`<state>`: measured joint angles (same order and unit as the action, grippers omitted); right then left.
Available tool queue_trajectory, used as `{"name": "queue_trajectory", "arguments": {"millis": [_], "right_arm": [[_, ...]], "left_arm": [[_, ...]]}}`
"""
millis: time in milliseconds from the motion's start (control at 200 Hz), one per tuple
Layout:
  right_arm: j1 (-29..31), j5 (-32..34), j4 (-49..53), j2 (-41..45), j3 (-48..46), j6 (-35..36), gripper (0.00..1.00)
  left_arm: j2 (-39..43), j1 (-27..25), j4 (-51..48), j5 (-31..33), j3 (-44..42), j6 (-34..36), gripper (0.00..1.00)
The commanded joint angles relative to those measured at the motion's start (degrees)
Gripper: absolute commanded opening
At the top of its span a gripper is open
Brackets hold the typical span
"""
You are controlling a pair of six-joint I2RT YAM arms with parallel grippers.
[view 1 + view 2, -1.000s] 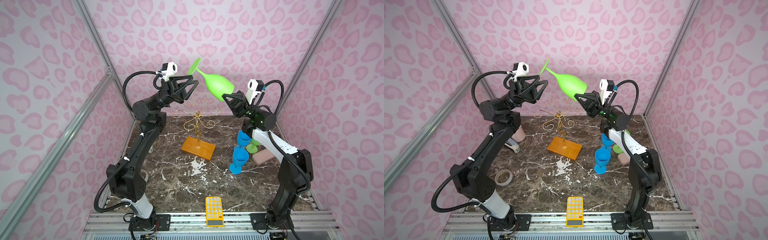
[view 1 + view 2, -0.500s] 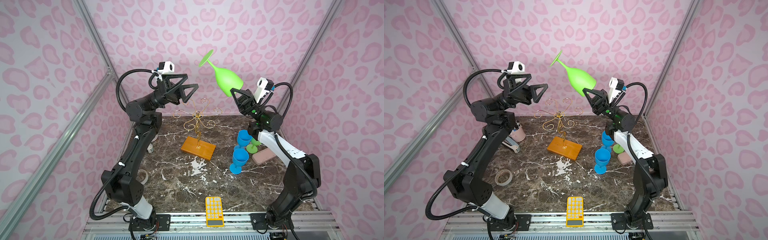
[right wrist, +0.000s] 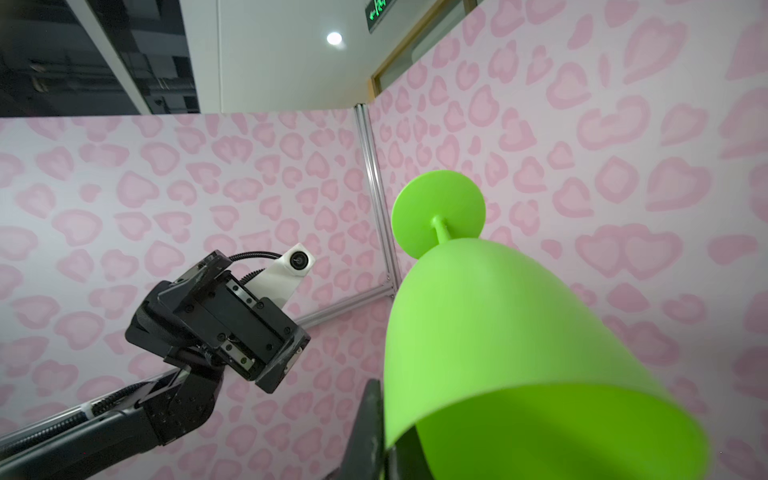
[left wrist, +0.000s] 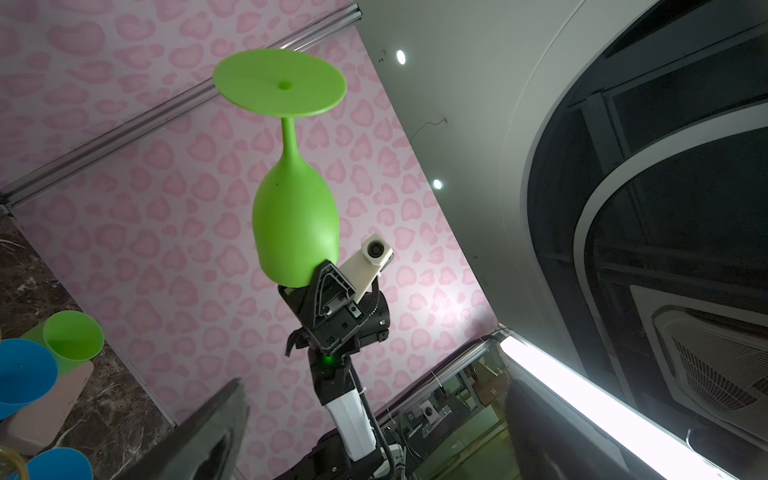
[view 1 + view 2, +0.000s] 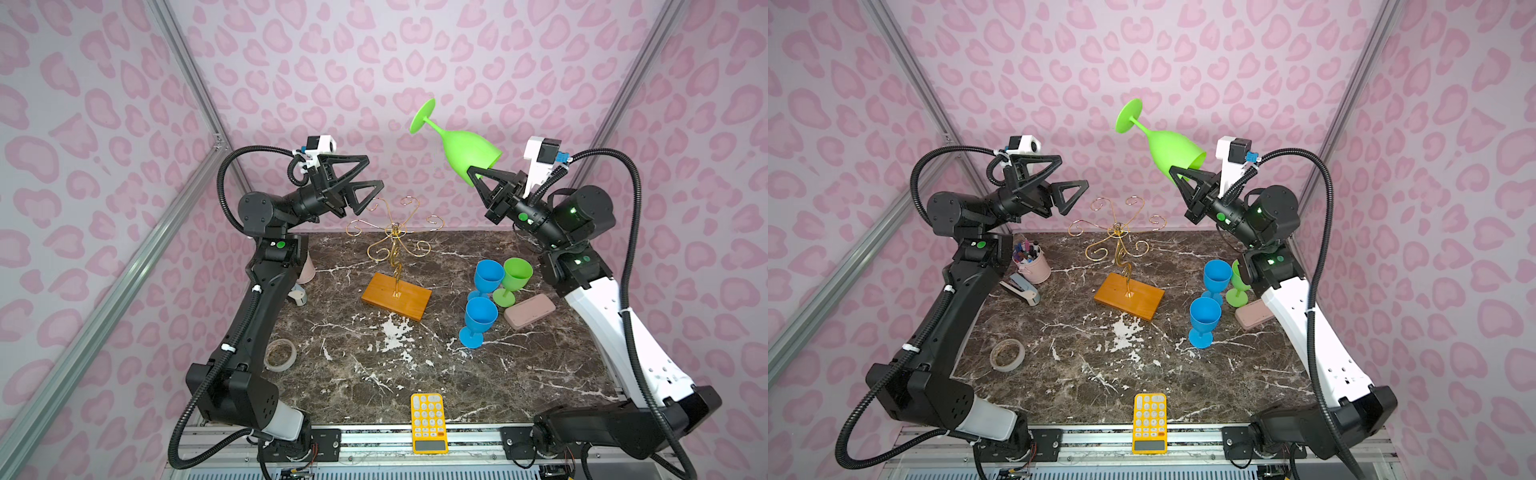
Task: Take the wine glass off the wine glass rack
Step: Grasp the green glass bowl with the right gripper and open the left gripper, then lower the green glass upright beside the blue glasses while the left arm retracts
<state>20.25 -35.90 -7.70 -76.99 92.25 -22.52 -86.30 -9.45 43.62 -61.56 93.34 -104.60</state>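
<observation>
The raised glass is held in my right gripper by its rim [image 5: 489,165] with its foot free, so I should keep swinging the foot down until it stands beside the rack's base [image 5: 453,294].
A bright green wine glass [image 5: 465,149] hangs high in the air, tilted with its foot up and to the left, well above the wine glass rack [image 5: 395,232]. My right gripper [image 5: 473,172] is shut on the glass's rim, as the right wrist view shows, with one finger against the outside of the bowl [image 3: 498,332]. The glass [image 5: 1173,151] is clear of the gold wire arms [image 5: 1117,232], which carry nothing. My left gripper [image 5: 374,170] stands wide open and empty, left of the glass and above the rack. From the left wrist the glass [image 4: 295,224] appears well beyond my spread fingers.
The rack's orange wooden base [image 5: 396,296] sits mid-table. Two blue glasses [image 5: 488,276] [image 5: 480,320], a green glass [image 5: 515,278] and a pink case [image 5: 530,311] stand at the right. A yellow calculator [image 5: 428,422], a tape roll [image 5: 280,354], a pen cup [image 5: 1032,264] and a stapler [image 5: 1021,289] lie around.
My left gripper opened wide and drew back to the left, away from the glass's foot. My right gripper carried the glass up and slightly to the right.
</observation>
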Motion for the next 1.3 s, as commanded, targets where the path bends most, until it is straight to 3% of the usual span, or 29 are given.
{"name": "queue_trajectory", "arguments": {"millis": [0,205,430,850,1295], "right_arm": [[0.14,6.23,24.23,1.35,2.83,9.48,0.0],[0.14,15.67,43.54,1.58,9.83,14.29,0.0],[0.52,19.02,60.03,-8.41,22.58,18.13,0.0],[2.41,28.68,66.28,-11.76,18.75,20.01,0.0],[5.09,32.81,78.37,-28.39,27.84,22.36,0.0]], "left_arm": [[2.12,0.82,-2.93,-0.25,0.28,9.16,0.97],[6.24,2.09,-16.79,1.16,1.23,25.02,0.97],[10.88,5.5,-23.64,3.78,-2.27,34.94,0.97],[20.31,12.05,-45.06,13.09,-6.25,56.96,0.97],[26.8,14.21,-58.81,25.9,-8.53,73.47,0.97]]}}
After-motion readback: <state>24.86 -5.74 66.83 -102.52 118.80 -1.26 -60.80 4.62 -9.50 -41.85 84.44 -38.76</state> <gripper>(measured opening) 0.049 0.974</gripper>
